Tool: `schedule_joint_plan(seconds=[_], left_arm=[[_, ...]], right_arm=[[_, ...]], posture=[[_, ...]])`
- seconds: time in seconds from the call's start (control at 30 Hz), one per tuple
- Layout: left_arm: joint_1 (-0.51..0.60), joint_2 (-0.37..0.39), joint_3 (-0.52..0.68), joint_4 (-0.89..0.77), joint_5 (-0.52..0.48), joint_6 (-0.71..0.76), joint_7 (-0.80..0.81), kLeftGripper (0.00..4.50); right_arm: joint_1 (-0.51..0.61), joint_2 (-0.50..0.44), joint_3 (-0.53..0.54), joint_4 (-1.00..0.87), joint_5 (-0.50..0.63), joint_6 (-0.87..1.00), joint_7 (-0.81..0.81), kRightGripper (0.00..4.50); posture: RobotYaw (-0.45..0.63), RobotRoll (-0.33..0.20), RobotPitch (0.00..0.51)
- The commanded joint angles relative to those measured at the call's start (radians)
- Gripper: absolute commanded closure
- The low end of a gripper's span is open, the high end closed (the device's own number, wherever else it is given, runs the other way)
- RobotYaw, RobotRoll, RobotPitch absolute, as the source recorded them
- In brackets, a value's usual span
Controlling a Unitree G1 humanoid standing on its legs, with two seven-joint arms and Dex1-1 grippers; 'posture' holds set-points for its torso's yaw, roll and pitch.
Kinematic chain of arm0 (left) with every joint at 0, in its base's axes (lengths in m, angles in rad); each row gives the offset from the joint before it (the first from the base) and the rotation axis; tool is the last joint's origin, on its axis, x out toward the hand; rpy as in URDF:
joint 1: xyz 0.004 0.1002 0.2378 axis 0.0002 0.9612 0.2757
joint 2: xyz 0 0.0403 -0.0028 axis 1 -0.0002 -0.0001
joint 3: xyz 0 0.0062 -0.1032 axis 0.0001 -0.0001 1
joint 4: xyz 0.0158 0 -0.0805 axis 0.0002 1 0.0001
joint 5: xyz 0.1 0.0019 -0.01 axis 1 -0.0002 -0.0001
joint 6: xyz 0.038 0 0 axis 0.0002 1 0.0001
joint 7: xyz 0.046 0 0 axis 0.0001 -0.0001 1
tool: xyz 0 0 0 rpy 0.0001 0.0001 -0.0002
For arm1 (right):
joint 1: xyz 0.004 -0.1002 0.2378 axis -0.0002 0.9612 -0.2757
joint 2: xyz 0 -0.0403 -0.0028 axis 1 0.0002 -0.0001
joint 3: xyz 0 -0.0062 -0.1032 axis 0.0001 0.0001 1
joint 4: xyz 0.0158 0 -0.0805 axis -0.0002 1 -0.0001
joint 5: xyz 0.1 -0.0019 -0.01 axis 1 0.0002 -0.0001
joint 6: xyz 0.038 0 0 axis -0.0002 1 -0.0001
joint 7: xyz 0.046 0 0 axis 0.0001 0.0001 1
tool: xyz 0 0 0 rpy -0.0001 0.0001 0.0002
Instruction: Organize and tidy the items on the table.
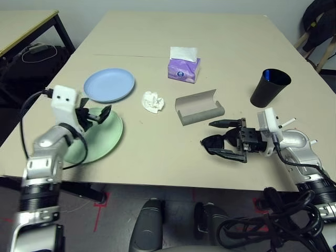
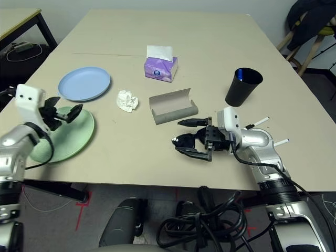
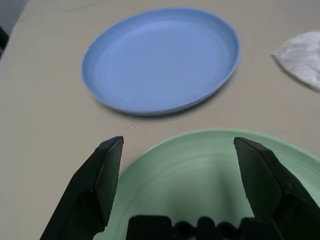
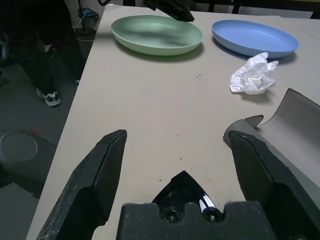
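The mint-green plate's outer rim (image 3: 135, 163) is clear of the pale blue plate, so my left gripper keeps moving there, open, until its fingers are on both sides of that rim.
My left gripper (image 1: 97, 113) hangs open just above the far part of the mint-green plate (image 1: 102, 139), nothing between its fingers. The pale blue plate (image 3: 160, 60) lies just beyond it. Black sunglasses (image 1: 215, 140) lie between the spread fingers of my open right gripper (image 1: 224, 139); in the right wrist view only their tip (image 4: 182, 187) shows, at the fingers' base. Beyond them lies the grey glasses case (image 1: 199, 107), lid open. The crumpled tissue (image 1: 153, 102) rests between the case and the blue plate. The black cup (image 1: 269, 86) stands upright at the right. Two white pens poke out behind my right wrist.
A purple tissue box (image 1: 184, 68) stands behind the case. The table's (image 1: 173, 163) front edge runs close under both arms. A black-legged wooden desk (image 1: 26, 23) with cables is off to the back left, and a chair (image 1: 320, 26) at the back right.
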Motion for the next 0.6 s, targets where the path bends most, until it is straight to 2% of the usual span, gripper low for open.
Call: schedule_joint_plan(seconds=[0.03,0.3,0.6], left_arm=[[-0.038,0.027,0.042,0.051,-0.033,0.149,0.011,0.0],[-0.052,0.123,0.049,0.146,-0.039,0.342,-0.038,0.0],[-0.069,0.192,0.026,0.229,-0.019,0.437,-0.056,0.0]], right_arm=[[0.008,0.011,-0.006,0.013,0.004,-0.019,-0.001,0.03],[0.009,0.032,0.0,-0.005,0.0,-0.006,-0.028,0.03],[0.011,0.035,0.002,-0.014,0.0,-0.002,-0.044,0.03]], posture=[[0.21,0.0,0.096],[0.21,0.0,0.097],[0.21,0.0,0.095]])
